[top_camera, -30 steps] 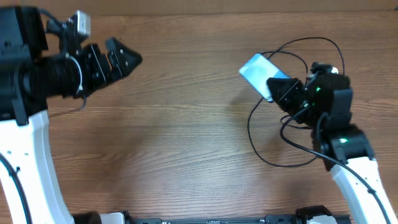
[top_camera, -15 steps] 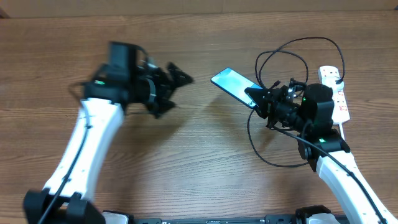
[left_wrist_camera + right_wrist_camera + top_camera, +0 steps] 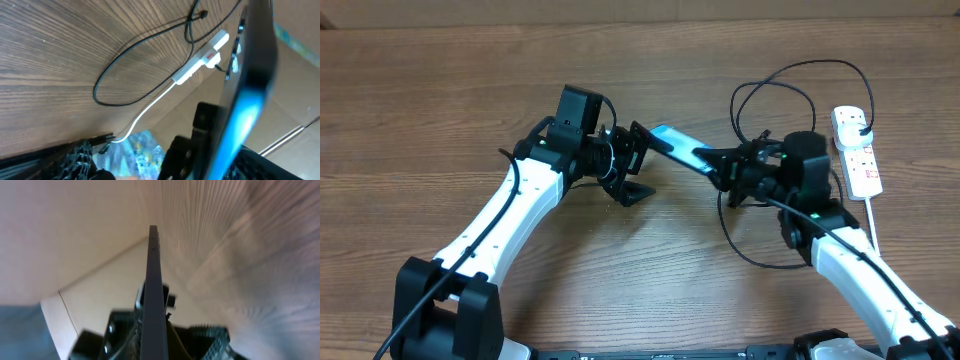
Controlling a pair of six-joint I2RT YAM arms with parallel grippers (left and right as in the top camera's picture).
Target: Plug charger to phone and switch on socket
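Next, my left gripper takes the phone (image 3: 683, 148) from my right gripper, so that my right gripper is free for the charger's tip (image 3: 764, 134) lying beside it.
The phone (image 3: 678, 148), slim with a glowing blue screen, hangs tilted above the table. My right gripper (image 3: 720, 168) is shut on its right end. In the right wrist view it runs edge-on (image 3: 153, 275) up from between my fingers. My left gripper (image 3: 640, 165) is closing, its fingers (image 3: 200, 135) either side of the phone's left end (image 3: 252, 75). The charger, a thin black cable (image 3: 782, 78), loops on the table behind and under my right arm. Its small tip (image 3: 202, 14) lies loose. The white socket (image 3: 857, 150) lies at the far right.
The socket's thick white cord (image 3: 145, 107) runs off toward the table's near edge. A cable loop (image 3: 745, 245) lies beneath my right forearm. Bare wooden tabletop (image 3: 470, 90) spreads to the left.
My left arm has swung right across the table to the phone. My right gripper has carried the phone left, and the phone's end now sits between my left fingers.
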